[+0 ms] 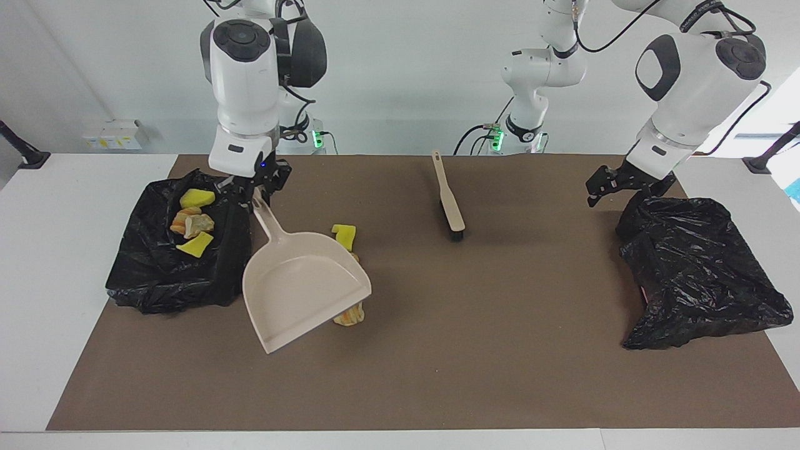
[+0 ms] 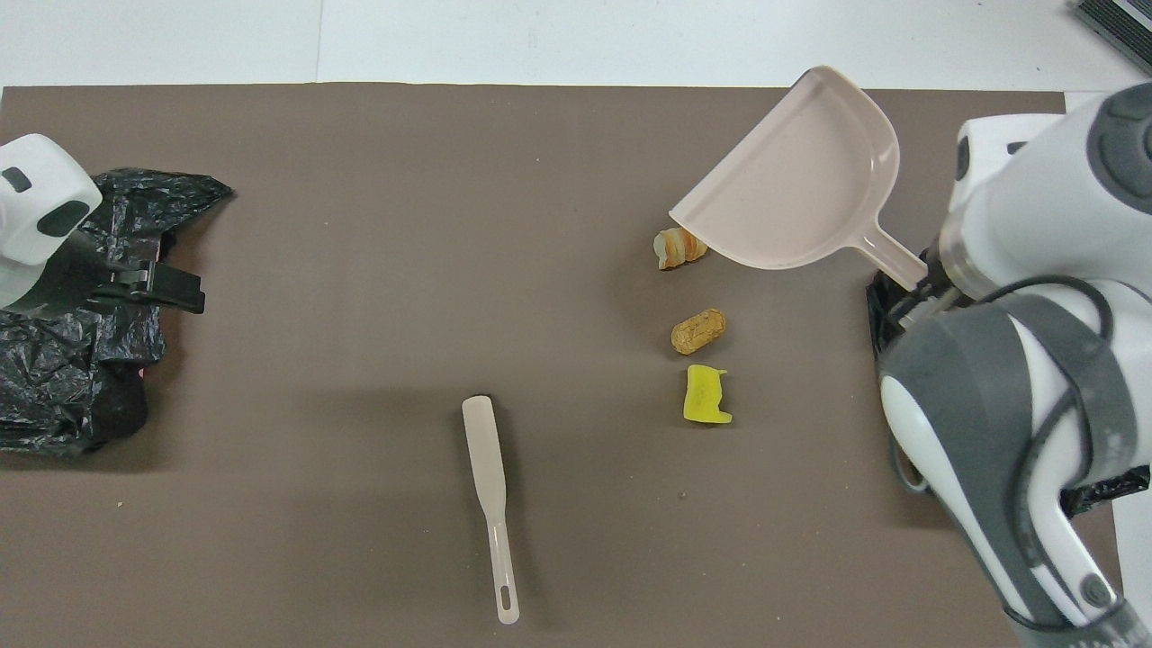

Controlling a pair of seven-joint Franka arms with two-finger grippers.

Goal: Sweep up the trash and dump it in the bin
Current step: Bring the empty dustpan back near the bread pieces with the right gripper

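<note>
The beige dustpan (image 2: 801, 173) is empty, and the mat (image 2: 494, 232) beyond the brush is clear. My right gripper should keep moving there and let go of the dustpan once it lies flat.
My right gripper (image 1: 257, 190) (image 2: 922, 286) is shut on the handle of the beige dustpan (image 1: 300, 284) (image 2: 796, 193). The pan hangs tilted and empty over the mat, beside the bin (image 1: 156, 278), a black bag at the right arm's end. Inside the bin lie two yellow chunks (image 1: 197, 198) and two bread lumps (image 1: 190, 223). Loose trash lies on the mat: a yellow chunk (image 2: 706, 396), a tan lump (image 2: 697, 331) and an orange-striped lump (image 2: 679, 247) under the pan's lip. My left gripper (image 1: 600, 187) (image 2: 171, 290) waits open over the second black bag (image 1: 700, 269).
A beige brush (image 1: 449, 197) (image 2: 490, 504) lies on the brown mat (image 1: 500, 350) near the robots, between the two bags. In the overhead view the right arm hides most of the bin.
</note>
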